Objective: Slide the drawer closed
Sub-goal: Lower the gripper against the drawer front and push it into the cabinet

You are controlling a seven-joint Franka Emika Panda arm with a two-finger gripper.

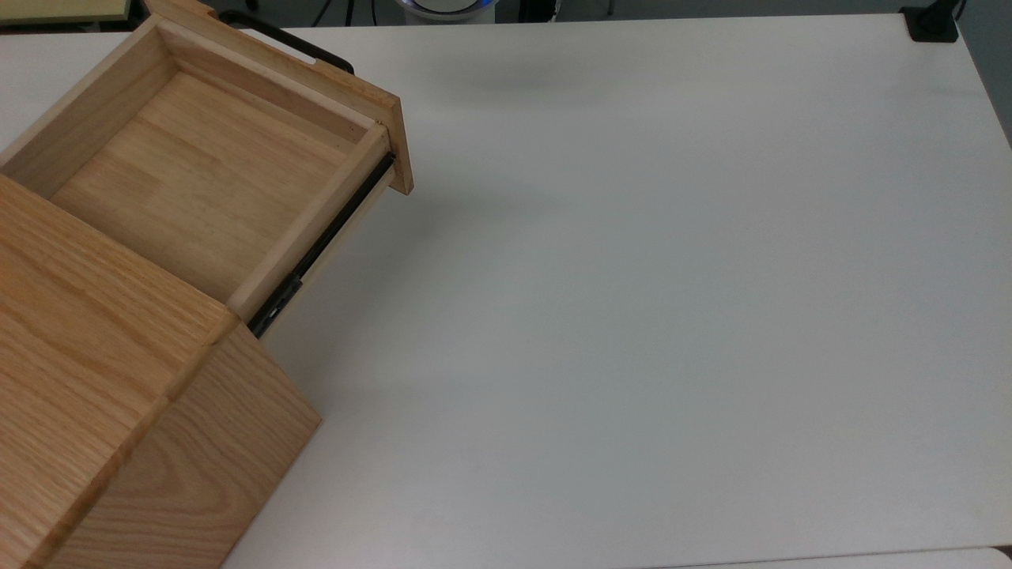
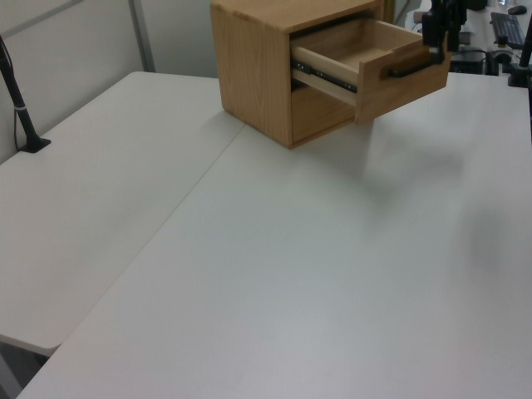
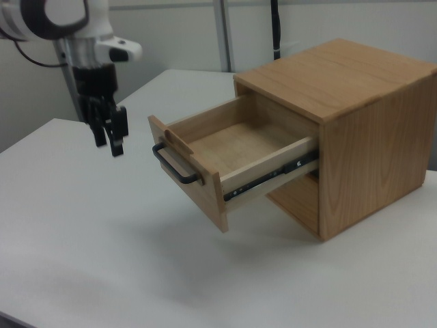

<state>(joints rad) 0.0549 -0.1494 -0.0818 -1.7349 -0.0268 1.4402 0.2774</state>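
I expect the drawer to slide fully in, its front flush, when I push its handle, because the drawer's black bar runs straight into the cabinet.
The drawer is a light oak box pulled far out of its cabinet, with nothing inside it. A thin black bar handle crosses its front panel, and a black rail runs along its side. In the top view the drawer lies at the upper left with its handle at the far edge. My gripper hangs fingers-down in the air at the right view's left, a short way off the handle and touching nothing. Its fingers are open and hold nothing. In the left view the gripper is just in front of the drawer's right end.
The cabinet stands on a white table, with a lower compartment under the drawer. A black post is clamped at the left view's left. A black mount sits at the top view's upper right corner.
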